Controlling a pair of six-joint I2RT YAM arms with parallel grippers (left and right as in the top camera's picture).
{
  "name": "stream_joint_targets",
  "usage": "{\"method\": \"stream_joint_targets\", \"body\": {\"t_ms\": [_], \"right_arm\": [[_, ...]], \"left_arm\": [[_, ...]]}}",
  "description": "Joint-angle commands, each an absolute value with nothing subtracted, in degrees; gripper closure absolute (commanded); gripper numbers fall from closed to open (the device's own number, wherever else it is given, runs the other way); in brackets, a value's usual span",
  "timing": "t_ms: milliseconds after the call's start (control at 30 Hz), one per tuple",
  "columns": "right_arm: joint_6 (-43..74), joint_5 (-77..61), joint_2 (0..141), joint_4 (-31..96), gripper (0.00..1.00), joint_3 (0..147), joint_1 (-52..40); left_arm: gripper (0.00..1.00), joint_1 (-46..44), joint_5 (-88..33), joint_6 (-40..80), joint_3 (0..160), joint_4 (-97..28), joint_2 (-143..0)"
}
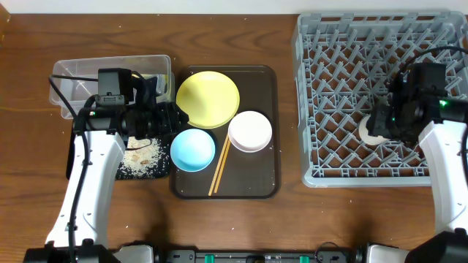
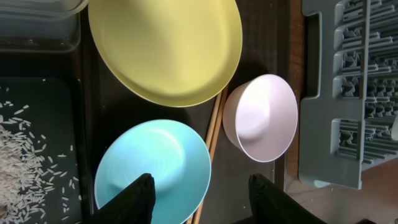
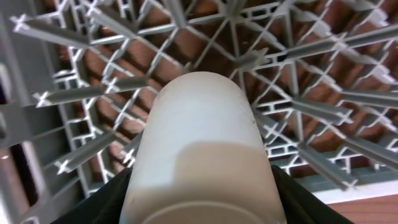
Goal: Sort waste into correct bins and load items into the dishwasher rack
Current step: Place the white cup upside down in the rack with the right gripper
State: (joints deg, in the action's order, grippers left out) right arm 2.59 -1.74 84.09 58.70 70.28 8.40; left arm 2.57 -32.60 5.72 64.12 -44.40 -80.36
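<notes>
The robot's right gripper should keep lowering the small pale cup (image 3: 202, 127), which hangs inside the rack with empty pegs (image 3: 252, 60) around it, until it rests there, and then let go.
My left gripper (image 2: 202, 194) is open, its fingers near the back left edge of the light blue bowl (image 2: 155, 165) and the yellow plate. The yellow plate (image 1: 208, 98), blue bowl (image 1: 192, 149), white bowl (image 1: 250, 131) and chopsticks (image 1: 219, 166) lie on the dark brown tray (image 1: 272, 175). My right gripper (image 3: 202, 202) is shut on the small pale cup (image 3: 202, 124), held inside the grey dishwasher rack (image 1: 329, 109) near its front middle. Rice grains (image 1: 140, 157) lie in the black tray (image 1: 159, 174). The wrapper and the white scrap are hidden.
The clear tub (image 1: 73, 73) stands at the back left, partly under my left arm. The rack's pegs (image 3: 298, 50) surround the cup. Bare wooden table (image 1: 29, 168) lies to the left and in front.
</notes>
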Motion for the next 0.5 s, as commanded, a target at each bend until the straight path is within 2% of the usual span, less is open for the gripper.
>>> {"method": "stream_joint_targets", "body": {"t_ms": [0, 400, 433, 467], "right_arm": [[3.2, -4.7, 83.2, 59.8, 0.99, 69.5, 8.5], [3.2, -2.8, 83.6, 54.5, 0.99, 63.9, 8.6], [3.2, -2.8, 83.6, 53.5, 0.94, 63.4, 8.6], [3.2, -2.8, 83.6, 52.8, 0.78, 63.1, 8.6]], "left_arm": [[0.48, 2.8, -32.2, 4.7, 64.6, -44.5, -80.2], [0.48, 2.8, -32.2, 4.7, 64.6, -44.6, -80.2], [0.48, 2.8, -32.2, 4.7, 64.6, -44.6, -80.2], [0.48, 2.8, -32.2, 4.7, 64.6, -44.6, -80.2]]}}
